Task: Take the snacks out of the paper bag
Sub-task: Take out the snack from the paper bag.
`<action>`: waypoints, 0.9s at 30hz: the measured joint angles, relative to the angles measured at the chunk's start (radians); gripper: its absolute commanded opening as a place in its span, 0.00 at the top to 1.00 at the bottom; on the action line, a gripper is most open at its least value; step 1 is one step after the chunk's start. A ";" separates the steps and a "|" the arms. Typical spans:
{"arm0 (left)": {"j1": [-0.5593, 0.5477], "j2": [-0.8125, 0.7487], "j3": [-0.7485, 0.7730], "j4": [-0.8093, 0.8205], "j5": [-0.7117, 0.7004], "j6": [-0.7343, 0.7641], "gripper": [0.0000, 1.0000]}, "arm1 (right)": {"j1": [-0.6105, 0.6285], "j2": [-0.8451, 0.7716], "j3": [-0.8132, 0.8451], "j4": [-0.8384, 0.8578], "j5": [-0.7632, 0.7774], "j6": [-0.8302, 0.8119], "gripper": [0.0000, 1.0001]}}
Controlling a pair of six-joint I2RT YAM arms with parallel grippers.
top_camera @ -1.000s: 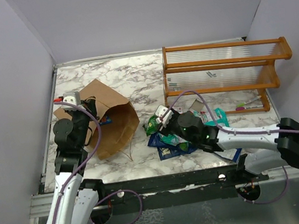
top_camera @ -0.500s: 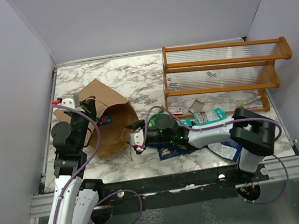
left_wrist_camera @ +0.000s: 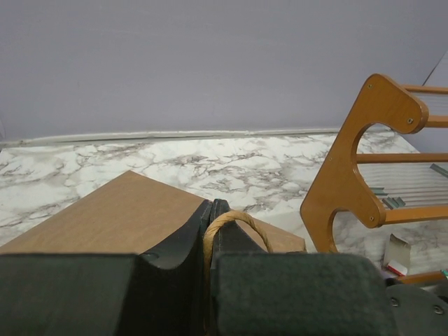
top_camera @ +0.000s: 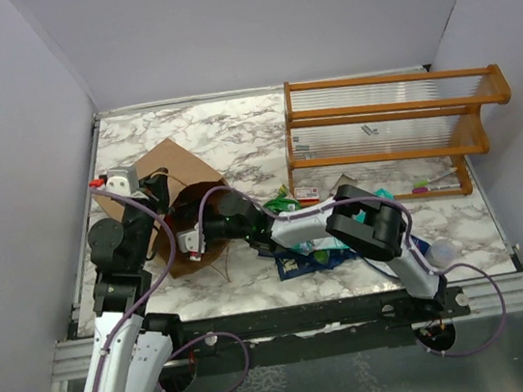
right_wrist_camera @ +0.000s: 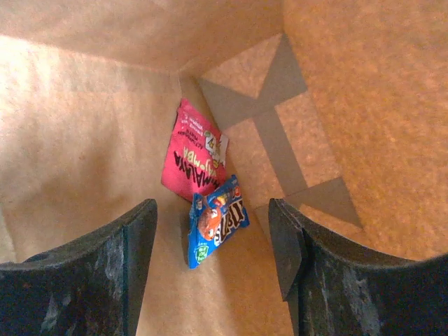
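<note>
The small blue packet (right_wrist_camera: 218, 220) rests on top of the pink-red packet's edge (right_wrist_camera: 209, 190). I expect only the blue packet to come loose when I pull it out.
The brown paper bag (top_camera: 172, 168) lies on its side at the left, mouth facing right. My left gripper (top_camera: 156, 187) is shut on its twisted-paper handle (left_wrist_camera: 234, 220) and holds the mouth up. My right gripper (top_camera: 191, 240) reaches into the bag's mouth, open and empty. In the right wrist view its fingers (right_wrist_camera: 140, 245) stand wide apart, just short of a small blue packet (right_wrist_camera: 217, 220) and a pink-red packet (right_wrist_camera: 196, 161) lying on the bag's inner wall (right_wrist_camera: 336, 84). Several snacks (top_camera: 298, 261), dark blue and green, lie in a pile on the table right of the bag.
An orange-brown wooden rack (top_camera: 389, 129) stands at the back right and also shows in the left wrist view (left_wrist_camera: 364, 161). A small red-and-white packet (top_camera: 305, 193) lies at its foot. The right arm (top_camera: 363, 225) stretches across the snack pile. Grey walls enclose the marble table (top_camera: 233, 132).
My right gripper has swung left from the snack pile into the mouth of the paper bag. My left gripper has kept its hold on the handle.
</note>
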 measured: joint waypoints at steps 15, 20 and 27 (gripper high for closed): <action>-0.013 -0.009 0.000 0.000 0.003 0.000 1.00 | -0.042 0.184 0.223 -0.151 0.031 -0.022 0.41; -0.013 -0.009 0.000 0.000 0.004 0.000 1.00 | -0.055 0.228 0.287 -0.186 0.048 -0.020 0.44; -0.015 -0.007 0.000 0.000 0.007 0.000 1.00 | -0.066 0.295 0.356 -0.207 0.059 -0.005 0.48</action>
